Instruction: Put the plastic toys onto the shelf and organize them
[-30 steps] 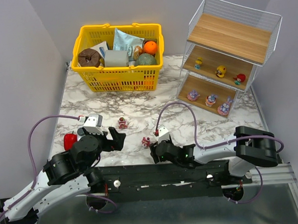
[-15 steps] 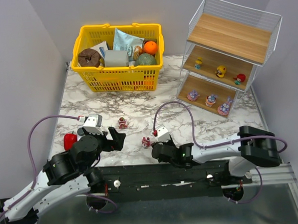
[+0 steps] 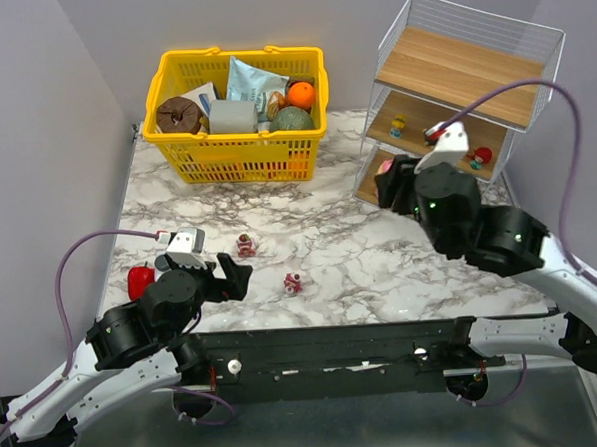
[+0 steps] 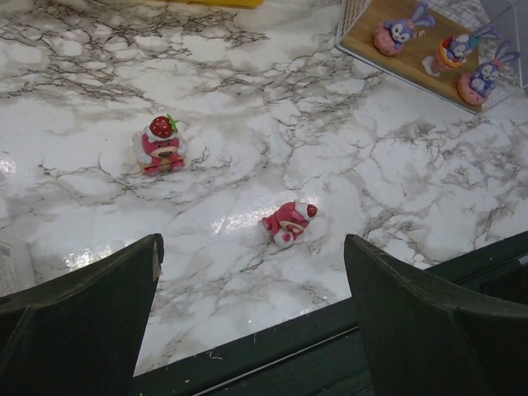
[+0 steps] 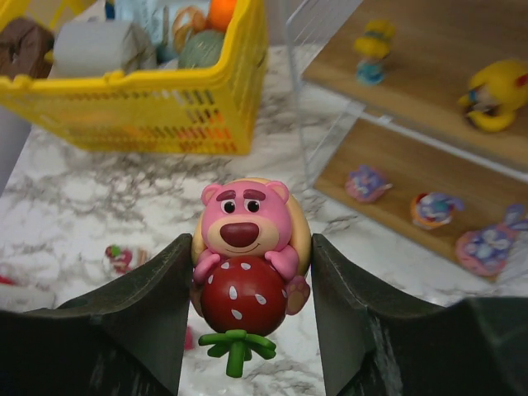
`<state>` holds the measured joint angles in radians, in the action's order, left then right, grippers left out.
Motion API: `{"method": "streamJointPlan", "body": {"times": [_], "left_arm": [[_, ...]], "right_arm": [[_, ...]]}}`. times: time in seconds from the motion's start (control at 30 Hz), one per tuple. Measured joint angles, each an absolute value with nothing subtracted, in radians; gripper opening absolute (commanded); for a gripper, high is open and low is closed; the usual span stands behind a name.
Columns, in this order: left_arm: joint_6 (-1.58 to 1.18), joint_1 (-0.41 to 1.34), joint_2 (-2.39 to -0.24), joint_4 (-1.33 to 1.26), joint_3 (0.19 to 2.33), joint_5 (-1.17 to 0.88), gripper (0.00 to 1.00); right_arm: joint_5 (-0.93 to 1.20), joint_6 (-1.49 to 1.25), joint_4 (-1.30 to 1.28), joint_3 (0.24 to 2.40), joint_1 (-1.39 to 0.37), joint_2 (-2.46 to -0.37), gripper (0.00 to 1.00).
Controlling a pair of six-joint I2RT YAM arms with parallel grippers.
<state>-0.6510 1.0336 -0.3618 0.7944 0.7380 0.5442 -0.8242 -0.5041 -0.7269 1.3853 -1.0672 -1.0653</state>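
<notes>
The top board [image 3: 462, 61] is free for the pink bear toy, so my right gripper keeps bringing the toy up until it sits near the board's front edge [image 3: 505, 110].
My right gripper [image 3: 385, 176] is raised in front of the shelf [image 3: 471, 74] and shut on a pink bear toy hugging a strawberry [image 5: 247, 256], held between both fingers [image 5: 153, 305]. In the right wrist view the shelf [image 5: 396, 157] holds two yellow toys [image 5: 495, 95] on its middle board and three purple-pink toys [image 5: 433, 208] on its bottom board. Two small red-pink toys lie on the table [image 3: 245, 245] [image 3: 294, 282]; they also show in the left wrist view [image 4: 160, 142] [image 4: 289, 223]. My left gripper [image 3: 243, 279] is open and empty, well above the table near the front edge.
A yellow basket [image 3: 237, 157] full of groceries stands at the back left. A red pepper-like object [image 3: 139, 282] lies beside my left arm. The black front rail [image 3: 325, 342] runs along the near edge. The right arm hides most of the shelf's bottom tier in the top view.
My right arm has swung up from low by the table's front edge to the front of the shelf, holding the pink bear. The left arm has not moved.
</notes>
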Motion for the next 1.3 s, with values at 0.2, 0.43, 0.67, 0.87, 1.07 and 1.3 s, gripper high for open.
{"method": "streamJointPlan", "body": {"times": [0.2, 0.43, 0.67, 0.87, 1.07, 1.3], "left_arm": [[-0.651, 1.033, -0.362, 0.793, 0.738, 0.541, 0.99], [-0.65, 1.034, -0.362, 0.791, 0.738, 0.54, 0.99], [-0.646, 1.034, -0.367, 0.789, 0.738, 0.539, 0.99], [-0.646, 1.034, -0.371, 0.788, 0.738, 0.539, 0.99], [-0.646, 1.034, -0.374, 0.788, 0.737, 0.539, 0.99], [-0.646, 1.034, -0.374, 0.788, 0.737, 0.539, 0.99]], "right_arm": [[-0.931, -0.371, -0.835, 1.618, -0.942, -1.082, 0.21], [-0.976, -0.226, -0.871, 1.8, -0.763, -1.161, 0.22], [-0.931, -0.14, -0.87, 1.897, -0.547, -1.261, 0.23], [-0.876, -0.133, -0.87, 1.897, -0.456, -1.327, 0.23], [-0.865, -0.131, -0.853, 1.891, -0.421, -1.35, 0.31], [-0.839, -0.134, -0.823, 1.87, -0.377, -1.348, 0.42]]}}
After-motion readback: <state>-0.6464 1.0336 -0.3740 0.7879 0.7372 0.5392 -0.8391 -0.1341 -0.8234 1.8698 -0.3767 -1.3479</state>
